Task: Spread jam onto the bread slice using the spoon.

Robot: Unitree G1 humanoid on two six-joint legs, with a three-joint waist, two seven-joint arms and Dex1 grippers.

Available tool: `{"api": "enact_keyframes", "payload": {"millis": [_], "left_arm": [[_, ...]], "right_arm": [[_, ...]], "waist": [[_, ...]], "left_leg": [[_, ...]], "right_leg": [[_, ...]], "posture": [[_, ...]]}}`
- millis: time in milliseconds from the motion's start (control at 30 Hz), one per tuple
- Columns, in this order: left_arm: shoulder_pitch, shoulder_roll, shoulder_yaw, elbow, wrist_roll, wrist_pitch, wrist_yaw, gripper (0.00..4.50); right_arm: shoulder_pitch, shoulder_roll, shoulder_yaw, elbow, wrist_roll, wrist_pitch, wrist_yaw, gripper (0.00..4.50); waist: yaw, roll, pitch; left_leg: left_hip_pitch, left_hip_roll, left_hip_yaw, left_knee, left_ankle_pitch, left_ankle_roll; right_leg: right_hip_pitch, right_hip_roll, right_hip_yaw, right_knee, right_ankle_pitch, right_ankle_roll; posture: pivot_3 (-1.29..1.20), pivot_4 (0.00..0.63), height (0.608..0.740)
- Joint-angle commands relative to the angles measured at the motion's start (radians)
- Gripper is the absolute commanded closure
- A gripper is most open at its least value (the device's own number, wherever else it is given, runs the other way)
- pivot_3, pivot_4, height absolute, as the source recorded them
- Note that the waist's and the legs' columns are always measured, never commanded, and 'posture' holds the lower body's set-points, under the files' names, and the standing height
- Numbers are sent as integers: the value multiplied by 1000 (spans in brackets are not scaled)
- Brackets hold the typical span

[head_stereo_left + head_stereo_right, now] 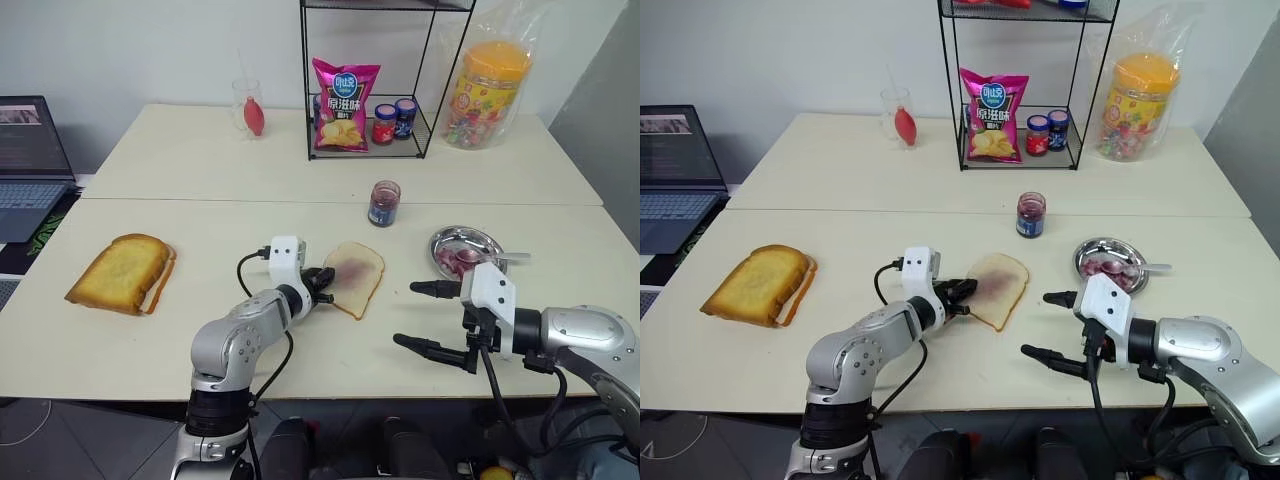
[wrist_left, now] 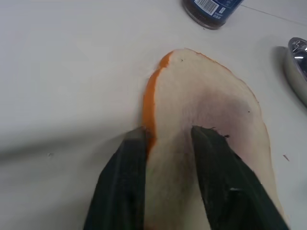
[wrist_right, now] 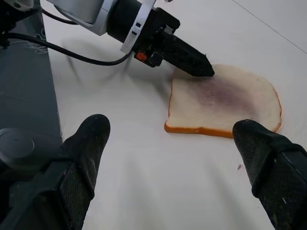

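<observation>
The jam should stay in a clump on the spoon when I carry it from the jam jar (image 1: 384, 204), because jam sticks in smears in the metal dish (image 1: 453, 263).
The bread slice (image 1: 355, 275) lies flat mid-table, pale with a tan crust and a purple jam stain at its centre. My left gripper (image 1: 325, 280) is at its left edge, open a little, with one finger over the crust and the other over the crumb (image 2: 211, 105). My right gripper (image 1: 407, 314) hovers wide open and empty above the table, to the right of the bread. The jam jar (image 1: 383, 203) stands behind the bread with no lid. The spoon (image 1: 510, 259) rests in a metal dish (image 1: 442, 243), its handle sticking out over the right rim.
A darker toasted slice (image 1: 122, 272) lies at the left. A laptop (image 1: 30, 160) sits off the table's left side. At the back stand a wire rack (image 1: 365, 150) with a chips bag and two small jars, a glass (image 1: 248, 105), and a bagged candy jar (image 1: 490, 90).
</observation>
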Motion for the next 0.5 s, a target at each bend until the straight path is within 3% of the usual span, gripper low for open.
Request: {"api": "enact_keyframes", "payload": {"millis": [33, 200, 333, 433, 500], "left_arm": [[20, 31, -4, -91, 0, 10, -19, 2065], [62, 121, 40, -194, -13, 56, -39, 1103], [75, 162, 62, -230, -11, 72, -50, 1103], [87, 341, 10, -332, 12, -74, -243, 1103], [36, 427, -48, -358, -4, -186, -413, 773]], "right_arm": [[-19, 0, -44, -29, 15, 12, -25, 0], [-7, 2, -68, -34, 19, 15, -40, 0], [2, 8, -80, -35, 20, 14, -50, 0], [28, 95, -157, -32, 26, 8, -158, 0], [65, 188, -243, -5, -3, -28, -261, 0]], "waist": [[-1, 0, 0], [-1, 0, 0], [-1, 0, 0], [-1, -2, 1], [0, 0, 1]], "left_leg": [[0, 0, 0, 0, 0, 0], [0, 1, 0, -1, 0, 0], [0, 1, 0, 0, 0, 0], [0, 1, 0, 0, 0, 0], [0, 3, 0, -1, 0, -1]], "right_leg": [[0, 0, 0, 0, 0, 0], [0, 1, 0, 0, 0, -1], [0, 1, 0, 0, 0, -1], [0, 1, 0, 0, 0, 0], [-1, 2, 0, 0, -3, -6]], "posture": [[0, 150, 740], [0, 150, 740], [0, 150, 740], [0, 150, 740], [0, 150, 740]]}}
